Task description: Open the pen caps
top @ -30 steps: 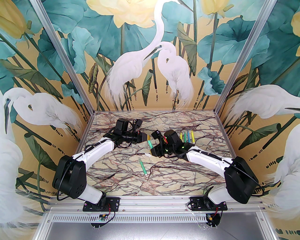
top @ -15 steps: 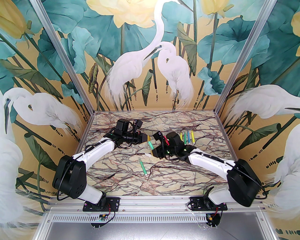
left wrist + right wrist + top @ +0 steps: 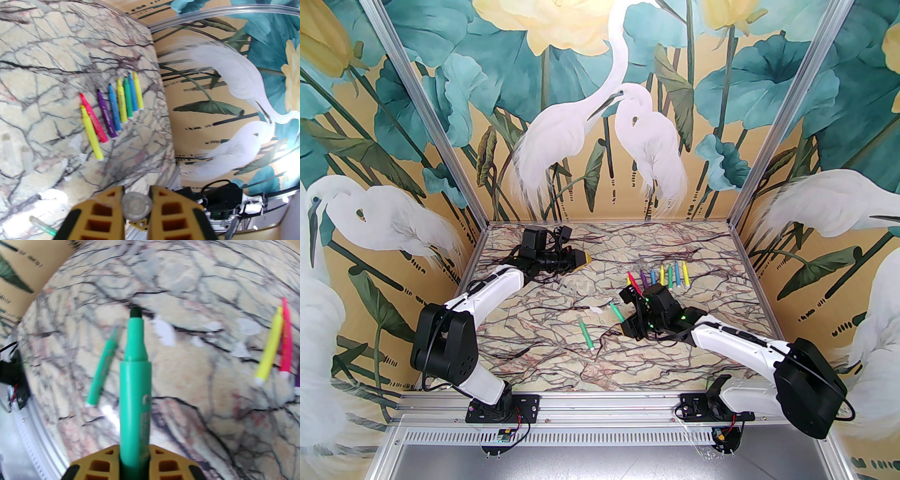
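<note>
The green pen's dark tip is uncapped, and marble beside the nearest yellow pen is empty. My right gripper should keep going there until the pens are parallel.
My right gripper (image 3: 626,323) is shut on a green pen (image 3: 135,390) at its rear end. The pen's dark tip (image 3: 135,312) is bare and points away over the marble table (image 3: 684,347). My left gripper (image 3: 136,189), back left over the table (image 3: 584,257), is shut on a pale round pen cap (image 3: 136,206) seen end-on. A second green pen (image 3: 586,335) lies loose at mid-table, with a translucent cap (image 3: 116,331) on its far end. Several uncapped pens (image 3: 114,110) lie in a row at the back right.
A small whitish piece (image 3: 596,309) lies on the table between the two green pens. The row's nearest yellow pen (image 3: 269,350) and pink pen (image 3: 286,340) lie just behind the right gripper. Aluminium rails (image 3: 609,402) and patterned walls enclose the table.
The grippers have pulled apart. The left one drew back and left with the cap, the right one came nearer and rightward with the green pen. More of the pen row shows.
</note>
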`<move>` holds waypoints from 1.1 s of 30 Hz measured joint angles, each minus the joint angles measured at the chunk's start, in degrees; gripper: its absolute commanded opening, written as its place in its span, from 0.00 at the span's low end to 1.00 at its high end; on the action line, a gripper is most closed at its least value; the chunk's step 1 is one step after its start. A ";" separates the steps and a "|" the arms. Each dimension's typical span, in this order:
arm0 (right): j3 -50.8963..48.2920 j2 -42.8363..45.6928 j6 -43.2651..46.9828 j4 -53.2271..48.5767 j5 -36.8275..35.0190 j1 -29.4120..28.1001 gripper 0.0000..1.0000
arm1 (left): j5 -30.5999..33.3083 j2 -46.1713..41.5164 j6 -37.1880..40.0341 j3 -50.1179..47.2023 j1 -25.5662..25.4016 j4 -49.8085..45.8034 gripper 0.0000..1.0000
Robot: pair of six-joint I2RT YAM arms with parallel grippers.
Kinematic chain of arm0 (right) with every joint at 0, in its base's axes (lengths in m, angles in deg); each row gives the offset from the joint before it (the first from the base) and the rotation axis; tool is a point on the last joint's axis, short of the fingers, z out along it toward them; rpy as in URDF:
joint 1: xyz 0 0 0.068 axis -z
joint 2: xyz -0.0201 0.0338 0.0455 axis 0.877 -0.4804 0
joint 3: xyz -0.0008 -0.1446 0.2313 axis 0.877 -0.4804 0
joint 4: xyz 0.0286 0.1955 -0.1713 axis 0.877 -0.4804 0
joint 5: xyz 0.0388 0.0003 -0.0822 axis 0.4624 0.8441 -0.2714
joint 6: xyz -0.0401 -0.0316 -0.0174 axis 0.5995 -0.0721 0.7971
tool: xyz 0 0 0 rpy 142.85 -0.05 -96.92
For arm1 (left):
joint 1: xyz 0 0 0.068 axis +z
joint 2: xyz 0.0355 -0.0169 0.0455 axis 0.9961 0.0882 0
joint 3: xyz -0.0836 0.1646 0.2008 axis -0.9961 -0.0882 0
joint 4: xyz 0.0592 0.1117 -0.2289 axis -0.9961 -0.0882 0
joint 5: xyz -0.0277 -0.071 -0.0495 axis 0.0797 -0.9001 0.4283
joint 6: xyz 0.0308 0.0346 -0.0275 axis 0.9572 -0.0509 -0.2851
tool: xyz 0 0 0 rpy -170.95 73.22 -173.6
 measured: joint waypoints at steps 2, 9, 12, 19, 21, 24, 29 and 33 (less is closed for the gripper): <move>1.49 -2.25 -1.36 -0.09 -2.84 0.63 0.00 | 3.65 0.07 2.01 0.81 -0.74 -3.06 0.00; 12.44 -14.58 -7.32 -1.25 -11.37 3.23 0.00 | 16.63 5.14 8.52 5.07 -6.56 -15.06 0.00; 17.53 -19.02 -10.08 -2.29 -13.70 3.85 0.00 | 19.54 7.96 9.97 5.97 -7.76 -18.62 0.00; 25.05 -26.95 -14.82 -4.17 -16.33 4.35 0.00 | 19.45 13.70 11.43 7.87 -8.55 -21.40 0.00; 26.10 -28.74 -15.56 -4.79 -16.50 4.48 0.00 | 18.73 15.10 11.63 8.39 -8.85 -21.38 0.00; 27.02 -30.69 -16.31 -5.70 -17.00 4.57 0.01 | 17.51 17.40 11.69 9.49 -9.27 -21.38 0.00; 27.12 -31.65 -17.18 -7.32 -17.90 4.59 0.05 | 16.13 20.41 12.11 10.29 -9.57 -21.40 0.01; 27.23 -32.02 -17.22 -7.61 -18.01 4.59 0.07 | 15.30 22.62 12.13 11.32 -9.57 -21.33 0.03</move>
